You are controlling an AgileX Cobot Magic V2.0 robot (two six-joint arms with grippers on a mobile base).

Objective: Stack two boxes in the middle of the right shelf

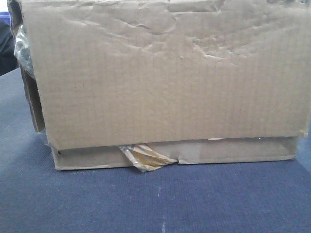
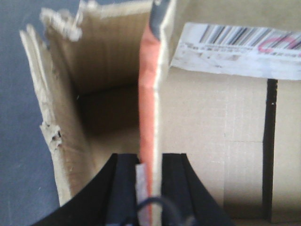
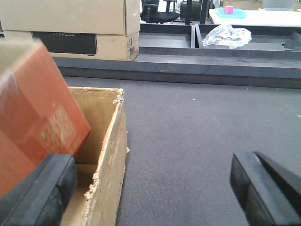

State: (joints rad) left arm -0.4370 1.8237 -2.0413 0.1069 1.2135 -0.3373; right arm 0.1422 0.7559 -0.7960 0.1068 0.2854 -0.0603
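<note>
The orange box [image 3: 51, 110] is leaning inside the carton behind the carton's torn side [image 3: 107, 157], so I expect the orange box to come along when I pick the carton up by that side.
A large open cardboard carton [image 1: 165, 77] fills the front view and hides both grippers there. In the left wrist view my left gripper [image 2: 150, 188] is shut on the thin upright edge of an orange-faced box [image 2: 148, 94] standing inside the carton [image 2: 70, 117]. A brown box face with a barcode label [image 2: 225, 141] lies right of that edge. In the right wrist view my right gripper [image 3: 150, 188] is wide open and empty. Its left finger [image 3: 40, 193] is inside the carton below the tilted orange box [image 3: 33, 117]. Its right finger [image 3: 265, 188] is over the carpet, with the torn carton wall [image 3: 110, 160] between them.
The carton stands on blue-grey carpet [image 3: 197, 136]. Far behind are stacked cardboard boxes [image 3: 70, 23], a low dark shelf [image 3: 188, 61] holding a crumpled plastic bag [image 3: 225, 35], and a white table with a pink cup [image 3: 228, 9].
</note>
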